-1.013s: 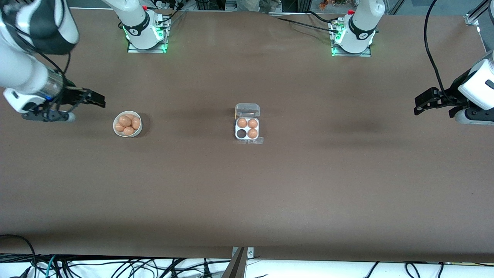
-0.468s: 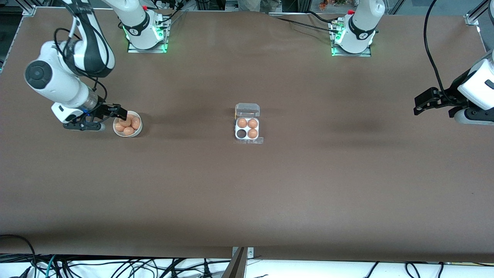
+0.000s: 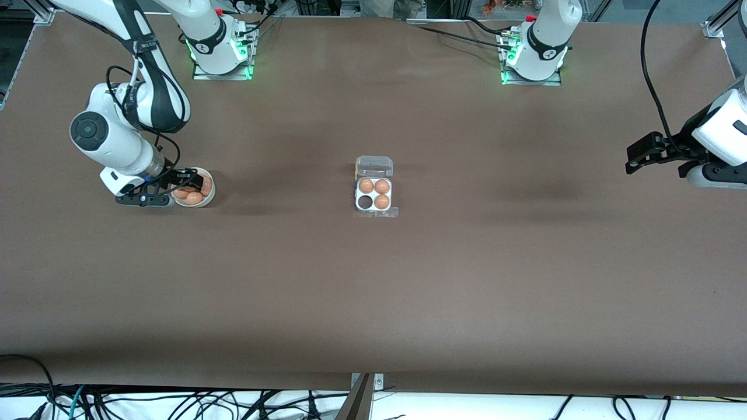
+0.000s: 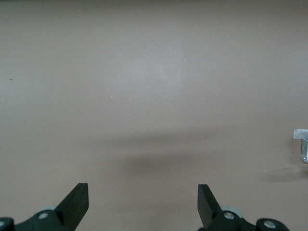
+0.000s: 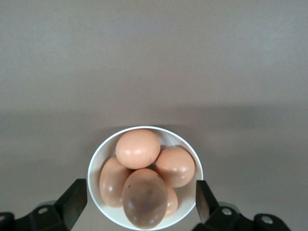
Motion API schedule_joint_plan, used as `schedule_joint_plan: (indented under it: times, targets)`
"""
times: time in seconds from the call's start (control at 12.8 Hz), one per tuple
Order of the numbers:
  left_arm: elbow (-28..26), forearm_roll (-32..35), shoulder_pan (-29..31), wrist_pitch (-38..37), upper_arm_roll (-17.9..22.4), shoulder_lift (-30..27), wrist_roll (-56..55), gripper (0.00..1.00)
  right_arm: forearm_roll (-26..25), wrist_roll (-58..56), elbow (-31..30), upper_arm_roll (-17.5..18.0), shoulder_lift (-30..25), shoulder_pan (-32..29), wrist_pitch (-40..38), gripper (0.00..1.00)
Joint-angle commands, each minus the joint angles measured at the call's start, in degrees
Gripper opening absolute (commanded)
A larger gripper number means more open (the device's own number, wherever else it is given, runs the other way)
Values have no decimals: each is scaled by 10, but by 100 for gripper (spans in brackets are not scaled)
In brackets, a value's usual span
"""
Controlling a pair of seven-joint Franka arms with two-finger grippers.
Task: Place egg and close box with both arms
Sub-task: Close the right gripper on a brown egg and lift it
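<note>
The egg [image 5: 144, 198] between the robot's fingers rests over another egg's edge [image 5: 172, 200], so the upper egg will come away by itself when the robot lifts it.
The box [image 3: 373, 201] sits mid-table with its clear lid [image 3: 374, 166] open. Three of its cells hold brown eggs [image 3: 381, 202]; the cell [image 3: 365, 202] nearest the front camera toward the right arm's end is empty. A round white bowl [image 3: 211, 188] of several brown eggs [image 3: 195, 197] stands toward the right arm's end. My right gripper [image 3: 188, 182] is open and low over the bowl. In the right wrist view its fingers [image 5: 74, 195] straddle the bowl [image 5: 95, 166], with several eggs [image 5: 144, 197] between them, not gripped. My left gripper [image 3: 639, 154] is open and empty.
The left arm waits over bare brown table at its own end; its wrist view shows only an edge of the box [image 4: 303, 144]. Both arm bases [image 3: 219, 49] stand along the table's edge farthest from the front camera.
My right arm has swung in from the table's end and lowered its open gripper over the bowl of eggs. The left arm has not moved.
</note>
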Motion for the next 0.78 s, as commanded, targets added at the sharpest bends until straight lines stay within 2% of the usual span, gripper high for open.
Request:
schedule_joint_plan:
  times: [0.0, 0.31, 0.39, 0.47, 0.55, 0.62, 0.7]
  targets:
    - [11, -3, 1, -3, 0, 3, 1, 100, 4, -11, -29, -3, -4, 3, 37, 100]
    - [11, -3, 1, -3, 1, 3, 2, 100, 4, -11, -36, -3, 1, 3, 46, 99]
    - [11, -3, 1, -3, 1, 3, 2, 100, 4, -11, -36, -3, 1, 3, 46, 92]
    - [11, -3, 1, -3, 1, 3, 2, 100, 4, -11, -36, -3, 1, 3, 46, 69]
    - [11, -3, 1, -3, 1, 3, 2, 100, 4, -11, -36, -3, 1, 3, 46, 34]
    - [11, -3, 1, -3, 1, 6, 2, 100, 4, -11, -36, -3, 1, 3, 46, 14]
    - [11, -3, 1, -2, 1, 6, 2, 100, 4, -10, -36, -3, 1, 3, 46, 0]
